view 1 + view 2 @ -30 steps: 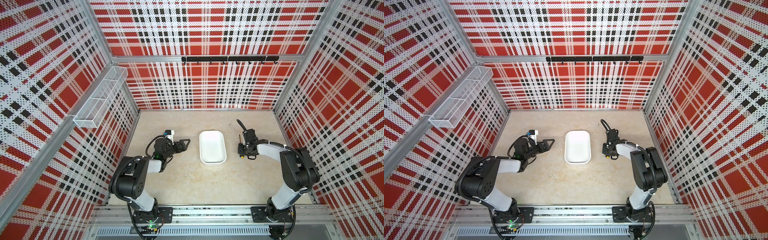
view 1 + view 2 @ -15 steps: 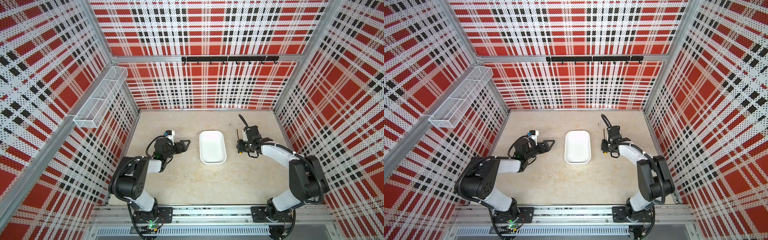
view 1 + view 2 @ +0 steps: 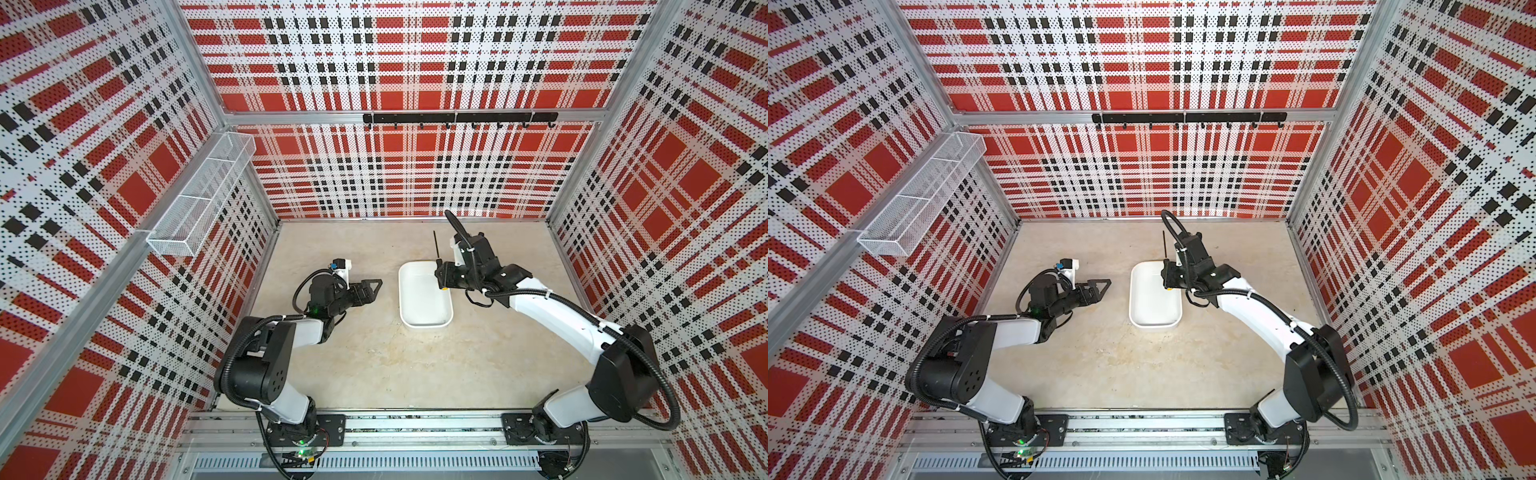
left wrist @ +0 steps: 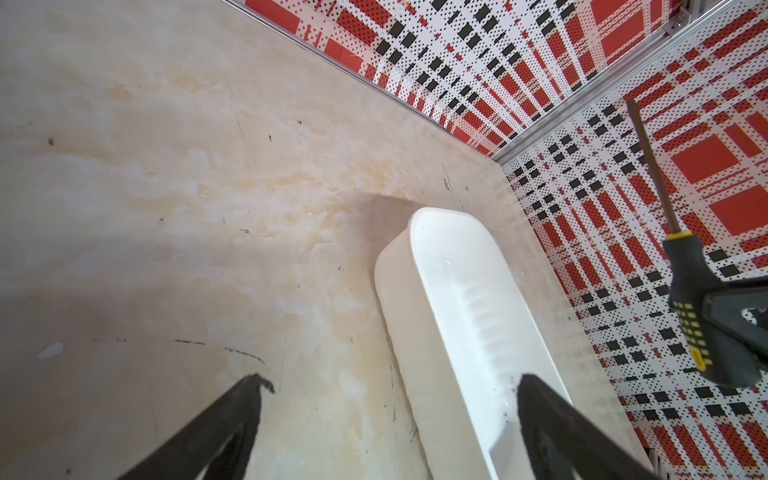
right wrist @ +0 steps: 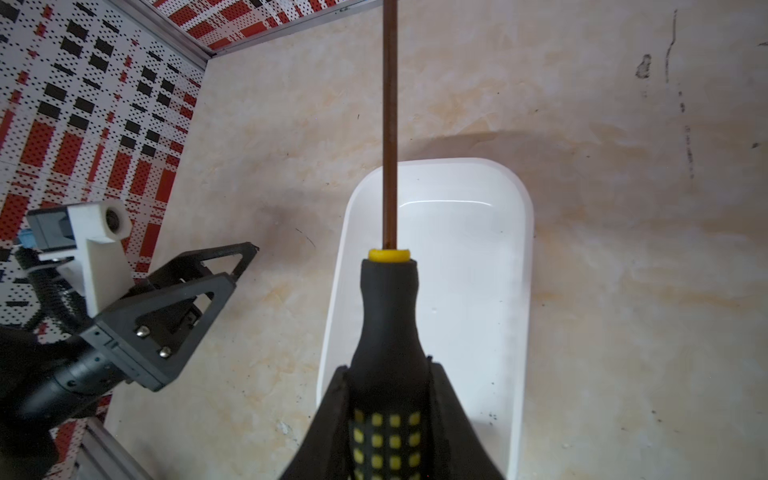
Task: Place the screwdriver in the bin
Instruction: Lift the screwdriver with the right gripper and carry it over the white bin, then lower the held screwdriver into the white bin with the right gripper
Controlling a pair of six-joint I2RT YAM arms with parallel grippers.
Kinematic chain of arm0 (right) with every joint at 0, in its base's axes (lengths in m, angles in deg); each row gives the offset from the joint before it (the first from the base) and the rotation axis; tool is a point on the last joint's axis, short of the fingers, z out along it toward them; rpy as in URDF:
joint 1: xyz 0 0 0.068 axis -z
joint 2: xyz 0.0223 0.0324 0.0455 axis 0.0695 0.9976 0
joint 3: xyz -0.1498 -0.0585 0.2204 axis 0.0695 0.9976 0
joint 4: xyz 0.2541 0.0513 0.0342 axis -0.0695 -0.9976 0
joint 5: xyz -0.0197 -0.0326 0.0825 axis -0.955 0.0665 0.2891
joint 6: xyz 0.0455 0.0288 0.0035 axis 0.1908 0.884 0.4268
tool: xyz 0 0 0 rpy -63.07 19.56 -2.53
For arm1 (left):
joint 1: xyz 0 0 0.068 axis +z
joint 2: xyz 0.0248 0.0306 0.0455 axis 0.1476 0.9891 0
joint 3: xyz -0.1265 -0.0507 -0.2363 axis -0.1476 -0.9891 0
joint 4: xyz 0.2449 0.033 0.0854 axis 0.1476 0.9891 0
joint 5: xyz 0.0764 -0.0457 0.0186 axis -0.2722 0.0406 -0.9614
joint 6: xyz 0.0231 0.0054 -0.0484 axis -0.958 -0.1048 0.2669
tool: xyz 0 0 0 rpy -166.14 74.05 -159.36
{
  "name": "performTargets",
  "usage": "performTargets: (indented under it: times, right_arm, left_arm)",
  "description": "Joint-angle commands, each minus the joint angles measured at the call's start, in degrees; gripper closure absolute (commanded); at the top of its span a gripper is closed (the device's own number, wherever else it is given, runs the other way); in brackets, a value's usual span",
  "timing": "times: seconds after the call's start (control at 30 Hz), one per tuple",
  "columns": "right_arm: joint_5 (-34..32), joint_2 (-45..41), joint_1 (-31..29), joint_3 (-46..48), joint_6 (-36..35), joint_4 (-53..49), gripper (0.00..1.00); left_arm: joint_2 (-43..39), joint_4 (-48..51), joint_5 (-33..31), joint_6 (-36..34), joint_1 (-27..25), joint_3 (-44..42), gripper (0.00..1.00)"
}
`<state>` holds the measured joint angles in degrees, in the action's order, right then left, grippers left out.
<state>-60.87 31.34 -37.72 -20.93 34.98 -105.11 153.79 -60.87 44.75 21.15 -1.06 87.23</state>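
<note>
My right gripper is holding the screwdriver in line with the bin's long side, so I should keep bringing it back and down until it nears the bin's bottom.
My right gripper is shut on the black, yellow-dotted handle of the screwdriver. It holds the tool in the air above the far right edge of the bin, a shallow white tub that holds nothing. The thin shaft points toward the back wall. In the left wrist view the screwdriver hangs beyond the bin. My left gripper sits low to the left of the bin, open and holding nothing.
A white wire-mesh basket hangs on the left wall. A black hook rail runs along the back wall. Plaid perforated walls close in three sides of the beige floor. The arm bases stand on a metal rail at the front.
My right gripper has moved left, from beside the bin's right side to above its far right edge, still carrying the screwdriver. The left arm has not moved.
</note>
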Motion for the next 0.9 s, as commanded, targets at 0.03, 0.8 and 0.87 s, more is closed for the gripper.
performTargets:
  times: [0.03, 0.8, 0.87]
  right_arm:
    - [-5.43, 5.28, -2.52, -4.19, 7.21, -6.48, 1.00]
    - [-5.47, 16.12, -7.62, -5.19, 16.16, -9.96, 1.00]
    - [-5.77, 16.86, -7.57, -5.40, 16.00, -10.09, 1.00]
  left_arm:
    - [-1.07, 1.06, -0.20, -1.46, -0.39, 1.34, 0.02]
    - [-1.57, 4.05, -1.65, -4.03, -0.39, 1.64, 0.02]
    - [-1.49, 4.05, -1.74, -4.03, -0.40, 1.74, 0.02]
